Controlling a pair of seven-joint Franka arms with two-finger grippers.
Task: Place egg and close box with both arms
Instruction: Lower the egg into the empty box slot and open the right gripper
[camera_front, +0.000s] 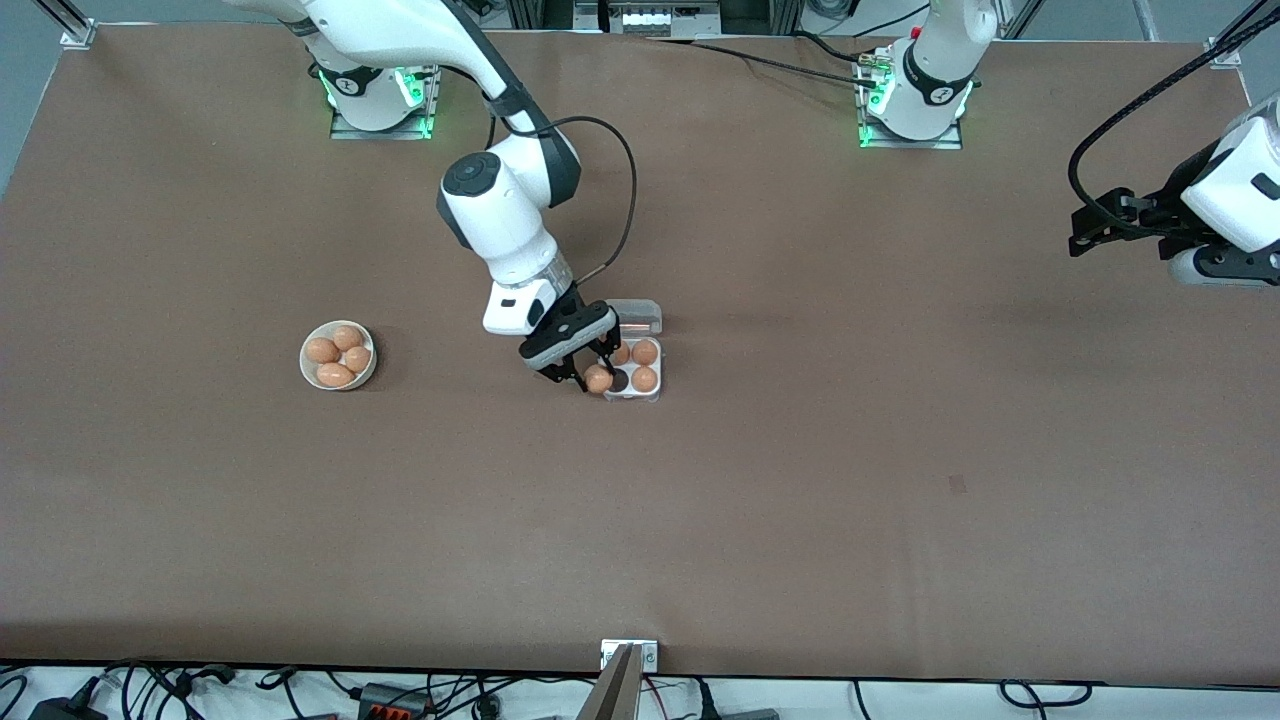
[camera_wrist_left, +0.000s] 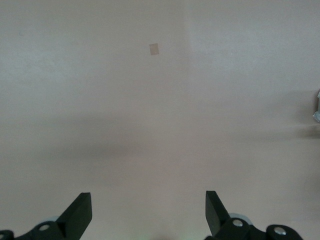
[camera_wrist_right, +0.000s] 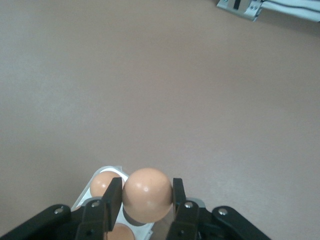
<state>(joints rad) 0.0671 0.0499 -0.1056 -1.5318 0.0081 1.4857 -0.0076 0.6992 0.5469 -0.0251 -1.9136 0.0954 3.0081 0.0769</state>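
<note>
The egg (camera_front: 597, 379) is hanging next to the box's open empty cell (camera_front: 619, 380), so the robot's right gripper should go on moving it across and down until the egg rests inside.
My right gripper (camera_front: 597, 380) is shut on an orange-brown egg (camera_front: 598, 379) and holds it just over the empty cell of the box (camera_front: 655, 392) at mid-table. In the right wrist view the egg (camera_wrist_right: 147, 194) sits between the two fingers, with the box tray (camera_wrist_right: 105, 172) and other eggs below it. The box holds three eggs; its clear lid (camera_front: 637, 316) stands open on the side toward the arm bases. My left gripper (camera_front: 1095, 222) is open and empty, waiting over the left arm's end of the table; its fingers (camera_wrist_left: 80, 212) show over bare table.
A round white bowl (camera_front: 312, 375) with several eggs stands toward the right arm's end of the table. A small dark mark (camera_front: 957, 485) lies on the brown tabletop, nearer the front camera than the box; it also shows in the left wrist view (camera_wrist_left: 154, 49).
</note>
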